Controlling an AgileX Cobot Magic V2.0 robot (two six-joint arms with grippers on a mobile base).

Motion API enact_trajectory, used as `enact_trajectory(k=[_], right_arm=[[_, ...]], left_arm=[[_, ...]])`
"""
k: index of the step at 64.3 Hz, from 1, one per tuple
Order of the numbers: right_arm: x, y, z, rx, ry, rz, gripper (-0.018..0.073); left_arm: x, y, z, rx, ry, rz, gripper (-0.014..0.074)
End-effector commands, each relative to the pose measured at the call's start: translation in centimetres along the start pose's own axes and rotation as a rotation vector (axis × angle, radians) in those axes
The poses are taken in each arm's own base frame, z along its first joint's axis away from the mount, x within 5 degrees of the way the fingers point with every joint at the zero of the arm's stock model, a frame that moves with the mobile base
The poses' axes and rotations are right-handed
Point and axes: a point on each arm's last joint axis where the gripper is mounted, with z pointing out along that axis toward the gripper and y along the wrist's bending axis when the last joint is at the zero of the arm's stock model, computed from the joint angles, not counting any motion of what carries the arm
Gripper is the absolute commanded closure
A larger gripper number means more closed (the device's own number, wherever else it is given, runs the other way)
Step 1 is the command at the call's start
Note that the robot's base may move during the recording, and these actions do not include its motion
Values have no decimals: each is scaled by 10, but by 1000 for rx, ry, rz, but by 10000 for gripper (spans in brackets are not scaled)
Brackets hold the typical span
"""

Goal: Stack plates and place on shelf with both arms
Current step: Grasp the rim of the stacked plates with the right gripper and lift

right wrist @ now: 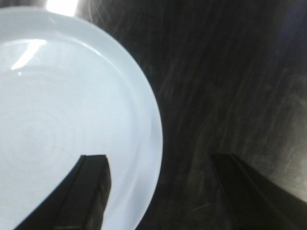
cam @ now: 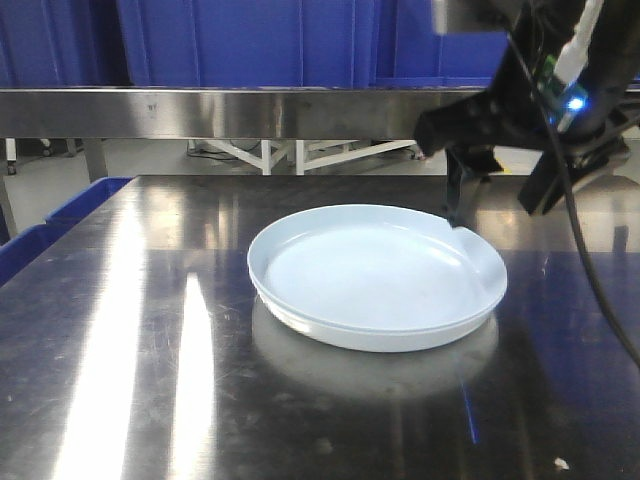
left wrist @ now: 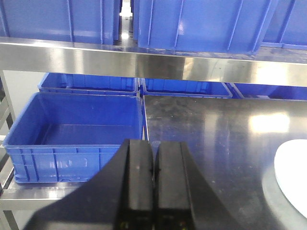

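I expect to find empty steel under the plate [cam: 378, 270] when I lift it, since I can see a lone thin rim [cam: 388, 342] above its reflection.
A pale bluish-white plate [cam: 370, 275] lies flat on the dark steel tabletop [cam: 130, 330]; I cannot tell whether a second one sits under it. My right gripper [cam: 500, 195] hangs open over its far right rim. In the right wrist view one finger [right wrist: 91, 191] is above the plate [right wrist: 62, 110] and the other finger [right wrist: 240, 187] is over bare steel, so the rim lies between them. My left gripper [left wrist: 153, 143] is shut with nothing in it, left of the plate's edge [left wrist: 293, 177]. The shelf rail [cam: 250, 112] runs across behind the table.
Blue crates [cam: 250, 40] fill the shelf tier above the rail [left wrist: 144, 62]. An open blue crate [left wrist: 72, 129] sits lower, off the table's left edge, with more crates [left wrist: 91, 82] behind it. Blue crate corners [cam: 60, 215] show left of the table.
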Motion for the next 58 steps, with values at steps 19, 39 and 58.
enact_trajectory(k=[19, 39, 58], right_arm=[[-6, 3, 19, -2, 3, -10, 48], [-12, 5, 17, -23, -61, -10, 480], [-28, 0, -45, -38, -294, -50, 510]], left_arm=[[-17, -1, -2, 10, -110, -3, 512], [-17, -1, -2, 10, -110, -3, 513], [-17, -1, -2, 10, -110, -3, 512]])
